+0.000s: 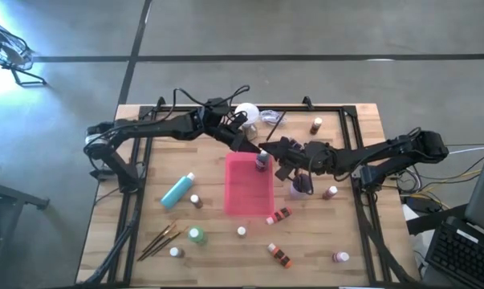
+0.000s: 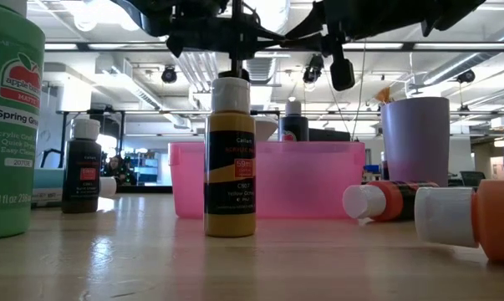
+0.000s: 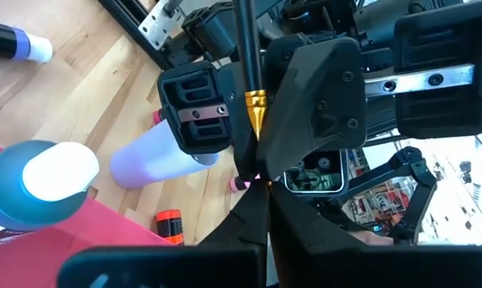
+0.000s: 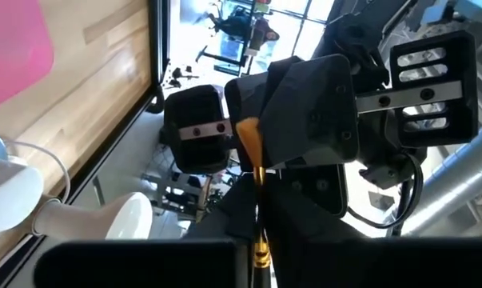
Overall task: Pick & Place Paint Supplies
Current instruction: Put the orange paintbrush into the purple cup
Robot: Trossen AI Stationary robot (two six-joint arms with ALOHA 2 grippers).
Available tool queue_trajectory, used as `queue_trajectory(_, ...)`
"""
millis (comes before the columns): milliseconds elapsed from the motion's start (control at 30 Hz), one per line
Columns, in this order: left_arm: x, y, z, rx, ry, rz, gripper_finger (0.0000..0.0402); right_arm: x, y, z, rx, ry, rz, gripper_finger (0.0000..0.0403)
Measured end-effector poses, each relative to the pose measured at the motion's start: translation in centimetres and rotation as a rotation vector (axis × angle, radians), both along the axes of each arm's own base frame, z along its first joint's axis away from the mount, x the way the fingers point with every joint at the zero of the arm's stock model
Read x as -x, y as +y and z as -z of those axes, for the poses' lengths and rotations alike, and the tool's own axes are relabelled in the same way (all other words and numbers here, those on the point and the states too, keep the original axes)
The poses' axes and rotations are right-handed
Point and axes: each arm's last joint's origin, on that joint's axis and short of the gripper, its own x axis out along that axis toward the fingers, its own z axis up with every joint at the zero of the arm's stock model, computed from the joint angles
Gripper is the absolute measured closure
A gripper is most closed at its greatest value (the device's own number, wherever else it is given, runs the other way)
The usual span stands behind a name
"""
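Observation:
The brush (image 3: pixel 256 106) is pinched by both my grippers, so next my left gripper opens and backs away before my right gripper lowers the brush into the nearby lavender cup (image 2: pixel 414 142).
A thin paint brush (image 3: pixel 255 112) with a gold ferrule lies about level in the air (image 2: pixel 235 33) over the far right corner of the pink tray (image 1: pixel 246 193). My left gripper (image 1: pixel 254 147) and my right gripper (image 1: pixel 268 154) face each other there, both shut on the brush. A blue-grey bottle (image 1: pixel 262 163) with a white cap stands in that tray corner just below them. More small bottles lie scattered on the table, out of reach of either gripper. My left gripper (image 3: pixel 260 204) pinches the brush between its two fingers, a little way from the ferrule (image 4: pixel 250 144). Its fingers come about level from the table's left and lie across the brush. The brush is clear of the tray. My right gripper (image 4: pixel 260 240) pinches the brush at its gold ferrule (image 3: pixel 255 108) between its two fingers (image 3: pixel 201 112). The fingers come level from the table's right, across the brush and facing my left gripper. The brush stays about level.
A lavender cup (image 1: pixel 300 186) stands right of the tray. A white ball-topped stand (image 1: pixel 247 112) is at the far edge. A teal bottle (image 1: pixel 177 191), a green bottle (image 1: pixel 196 235) and loose brushes (image 1: pixel 161 239) lie at the near left. A yellow bottle (image 2: pixel 230 159) stands near the front.

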Motion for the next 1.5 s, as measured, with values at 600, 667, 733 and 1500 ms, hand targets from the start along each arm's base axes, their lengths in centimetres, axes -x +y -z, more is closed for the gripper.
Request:
queue_trajectory(600,0.0,0.1,-0.4,-0.124,-0.05,0.006,0.0273,0.2,-0.3,-0.3,-0.11,-0.065,0.078,0.0393)
queue_trajectory(667,0.2,0.1,-0.8,-0.169,-0.075,0.027,0.025,0.4,-0.6,-0.4,-0.157,-0.094,0.101,0.0394)
queue_trajectory(733,0.7,0.2,-1.3,-0.236,-0.11,0.042,0.0235,0.6,-0.8,-0.7,-0.211,-0.126,0.117,0.0394)
queue_trajectory(1500,10.5,-2.4,-0.6,-0.862,-0.226,-0.404,0.0244,9.0,-0.3,-10.4,-1.514,-0.099,-0.303,0.0394)
